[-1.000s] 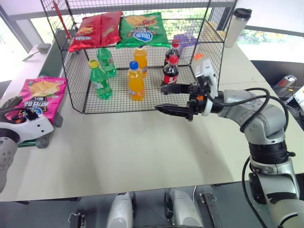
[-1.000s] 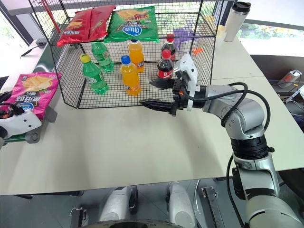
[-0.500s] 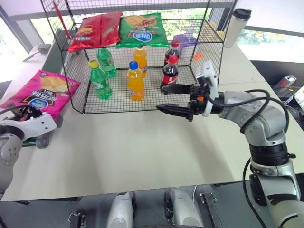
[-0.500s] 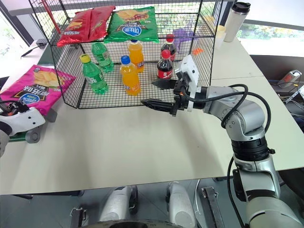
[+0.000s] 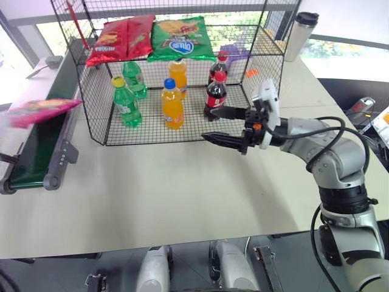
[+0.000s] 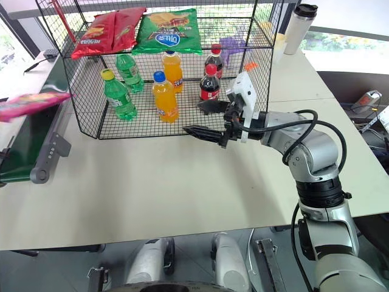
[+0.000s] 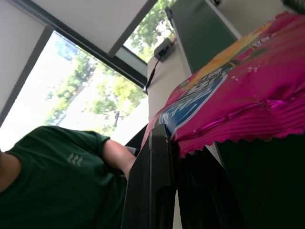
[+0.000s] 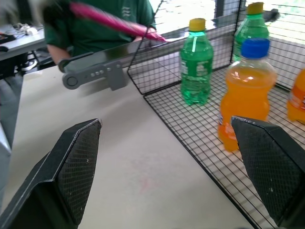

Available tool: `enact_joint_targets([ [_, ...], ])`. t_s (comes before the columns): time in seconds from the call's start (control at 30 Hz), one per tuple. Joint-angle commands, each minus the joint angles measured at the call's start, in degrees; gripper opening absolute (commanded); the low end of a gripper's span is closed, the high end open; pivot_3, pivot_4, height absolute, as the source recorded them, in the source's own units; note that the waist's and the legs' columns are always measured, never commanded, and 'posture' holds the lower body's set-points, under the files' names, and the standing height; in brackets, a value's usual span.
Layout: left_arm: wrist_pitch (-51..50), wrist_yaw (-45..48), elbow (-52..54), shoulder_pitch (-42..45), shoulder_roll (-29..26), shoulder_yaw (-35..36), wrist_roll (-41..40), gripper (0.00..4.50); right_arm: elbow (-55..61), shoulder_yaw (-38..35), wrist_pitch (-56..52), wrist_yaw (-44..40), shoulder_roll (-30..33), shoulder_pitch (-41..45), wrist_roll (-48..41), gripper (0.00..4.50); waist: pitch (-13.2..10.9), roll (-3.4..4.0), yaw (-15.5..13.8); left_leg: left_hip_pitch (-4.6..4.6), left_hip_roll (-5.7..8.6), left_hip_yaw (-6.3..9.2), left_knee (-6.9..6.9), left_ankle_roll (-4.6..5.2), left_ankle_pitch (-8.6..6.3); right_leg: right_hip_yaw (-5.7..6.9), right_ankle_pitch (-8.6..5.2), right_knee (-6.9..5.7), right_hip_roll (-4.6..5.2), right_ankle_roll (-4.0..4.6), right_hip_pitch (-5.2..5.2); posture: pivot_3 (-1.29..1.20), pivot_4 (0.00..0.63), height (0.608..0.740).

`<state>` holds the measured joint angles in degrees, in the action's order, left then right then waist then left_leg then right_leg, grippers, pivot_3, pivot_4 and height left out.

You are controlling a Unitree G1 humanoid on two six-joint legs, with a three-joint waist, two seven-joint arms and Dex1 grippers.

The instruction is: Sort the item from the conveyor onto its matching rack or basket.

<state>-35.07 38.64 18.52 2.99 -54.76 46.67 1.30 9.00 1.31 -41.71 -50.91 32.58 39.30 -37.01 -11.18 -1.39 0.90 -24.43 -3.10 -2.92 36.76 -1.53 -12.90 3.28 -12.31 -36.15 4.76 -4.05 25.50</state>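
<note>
The free spot [image 5: 234,41] past the green chip bag is a long way from my left gripper, so next my right gripper grabs the magenta-pink chip bag's loose end [image 5: 74,103].
The item, a magenta-pink chip bag [image 5: 42,111], hangs level above the conveyor [image 5: 36,152] at the table's left, seen nearly edge-on. In the left wrist view my left gripper [image 7: 174,138] is shut on the bag's [image 7: 248,90] crimped edge. The black wire rack [image 5: 265,73] stands at the back of the table, to the right of the bag. My right gripper [image 5: 206,125] is open and bare, held level in front of the rack's lower right corner and pointing left. The right wrist view looks between its wide-apart fingers [image 8: 71,167] toward the bag [image 8: 109,21] and conveyor.
Red chip bags [image 5: 121,38] and a green chip bag [image 5: 181,38] lie on the rack's upper shelf. Green [image 5: 124,100], orange [image 5: 172,103] and cola [image 5: 216,91] bottles stand on its floor. A tumbler [image 5: 298,33] stands back right. A person in a green shirt [image 7: 52,176] is beyond the conveyor.
My left gripper shut on the pink bag, then raised it off the belt and rolled it from lying flat to edge-on. The right arm has kept still.
</note>
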Motion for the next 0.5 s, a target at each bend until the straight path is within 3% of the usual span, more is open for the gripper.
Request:
enact_joint_targets([
  [0.03,-12.7,15.6,4.0,-1.5,-7.7,15.8,-10.2,0.03,-3.5,-1.7,3.6,-1.4,-1.0,2.9,0.8,4.50,0.0,0.01,0.1,-0.01,-0.03,0.01,0.04,0.00,0.00,0.00,0.00,0.00,-0.04,0.01,0.01,0.00,0.150,0.740],
  [0.2,-33.1,36.1,5.8,-9.5,-16.5,32.7,-19.8,0.03,-9.8,-4.1,5.3,-2.7,-3.8,6.2,-1.3,4.50,-0.1,0.14,0.2,0.02,-0.07,-0.01,0.09,-0.01,-0.01,0.00,-0.12,0.01,-0.07,0.21,-0.03,0.00,0.150,0.740],
  [0.27,-42.8,41.3,6.1,-7.7,-20.4,36.3,-26.5,0.03,-11.9,-5.3,5.7,-3.7,-4.6,7.2,-2.0,4.50,-0.1,0.14,-0.2,0.00,-0.08,0.02,0.10,-0.02,-0.01,0.01,-0.13,0.01,-0.08,0.23,-0.02,0.00,0.150,0.740],
  [0.37,-49.3,42.4,5.1,-3.8,-23.5,35.9,-32.0,0.03,-13.2,-6.2,6.1,-4.9,-5.1,7.8,-2.5,4.50,-0.1,0.15,-0.4,0.00,-0.05,0.12,0.18,-0.03,-0.01,0.02,-0.17,0.07,-0.07,0.26,-0.12,0.00,0.150,0.740],
  [0.5,-53.0,40.7,4.8,4.3,-24.1,29.9,-40.7,0.03,-14.7,-10.3,3.8,-5.6,-5.7,9.0,-7.2,4.50,-0.1,0.19,0.1,0.02,-0.02,0.14,0.18,-0.03,-0.01,-0.01,-0.16,0.03,-0.08,0.25,-0.15,0.00,0.150,0.740],
])
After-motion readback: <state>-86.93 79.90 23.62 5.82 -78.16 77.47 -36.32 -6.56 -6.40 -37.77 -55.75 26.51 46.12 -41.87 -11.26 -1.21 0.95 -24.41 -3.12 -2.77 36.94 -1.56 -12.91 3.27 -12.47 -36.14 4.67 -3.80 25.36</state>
